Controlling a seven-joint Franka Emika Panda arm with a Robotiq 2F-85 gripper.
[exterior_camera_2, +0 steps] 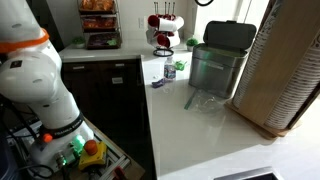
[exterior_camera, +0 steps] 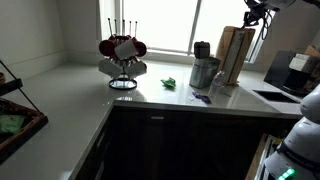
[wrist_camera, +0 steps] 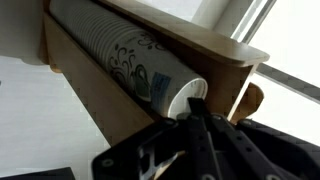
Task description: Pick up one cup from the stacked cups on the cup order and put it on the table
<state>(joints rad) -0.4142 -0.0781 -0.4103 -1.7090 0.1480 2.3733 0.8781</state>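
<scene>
Next, I back off, open wide and close further over its bottom end (wrist_camera: 189, 94), since my closed fingers meet only the end cup bottom's near edge (wrist_camera: 173, 108), the cup still nested.
A long stack of patterned paper cups (wrist_camera: 105, 45) lies in a tall wooden cup holder (wrist_camera: 185, 42). The end cup (wrist_camera: 165, 90) shows its white closed bottom. My gripper (wrist_camera: 196, 107) is at that cup's bottom end, with its dark fingers drawn together. In an exterior view the holder (exterior_camera: 232, 55) stands on the counter by the window, with my gripper (exterior_camera: 258, 12) at its top. The holder with its cups also shows in an exterior view (exterior_camera_2: 292, 75), where the gripper is out of view.
A mug tree with red mugs (exterior_camera: 122, 52) (exterior_camera_2: 163, 28) stands at the counter's back. A metal bin (exterior_camera: 204, 72) (exterior_camera_2: 218, 60) sits beside the holder. A small green object (exterior_camera: 170, 83) lies on the light counter (exterior_camera: 90, 100). A sink (exterior_camera: 280, 97) is to the right.
</scene>
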